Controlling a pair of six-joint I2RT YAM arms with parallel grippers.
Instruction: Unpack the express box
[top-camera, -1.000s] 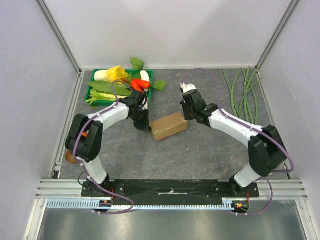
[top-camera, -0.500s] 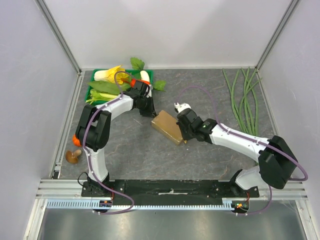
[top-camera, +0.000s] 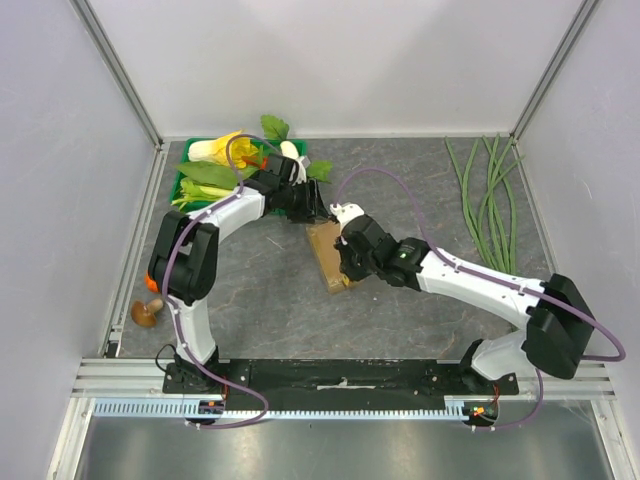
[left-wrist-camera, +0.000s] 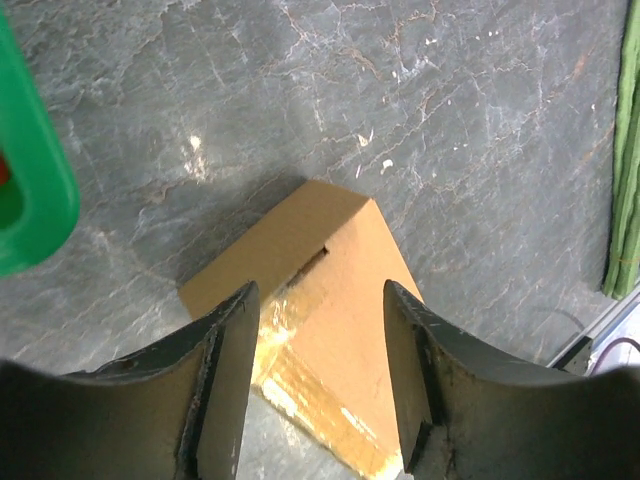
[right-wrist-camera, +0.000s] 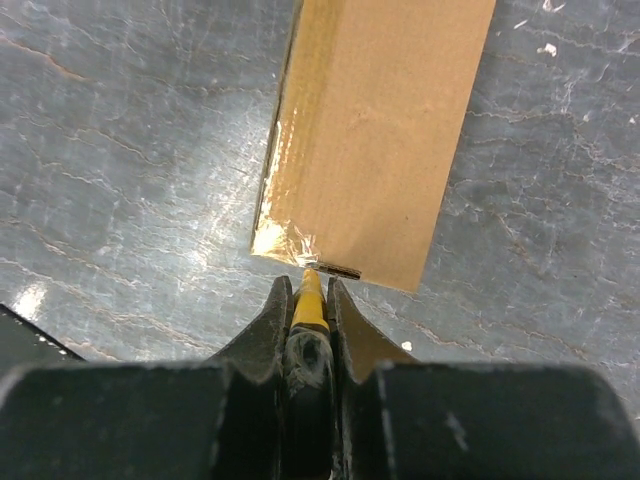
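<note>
The express box is touched by the cutter's tip at its near end while its far end (left-wrist-camera: 275, 235) lies unheld, so my left gripper should steady the taped far corner (left-wrist-camera: 278, 335) before cutting.
The express box (top-camera: 325, 262), a plain brown cardboard box with clear tape on its seam, lies on the grey table at the middle, its long side running near to far. My left gripper (top-camera: 313, 214) is open, its fingers (left-wrist-camera: 225, 350) standing apart over the box's far corner (left-wrist-camera: 335, 250), holding nothing. My right gripper (top-camera: 344, 278) is shut on a yellow and black cutter (right-wrist-camera: 309, 300). The cutter's tip touches the taped end edge of the box (right-wrist-camera: 380, 130).
A green tray (top-camera: 186, 181) of vegetables stands at the back left, its corner in the left wrist view (left-wrist-camera: 35, 190). Long green beans (top-camera: 490, 190) lie at the back right. A mushroom (top-camera: 147, 313) lies at the left edge near the left arm.
The box has turned from lying across to lying near-to-far. My right arm has swung left onto the box with the cutter. My left gripper has moved right to the box's far end.
</note>
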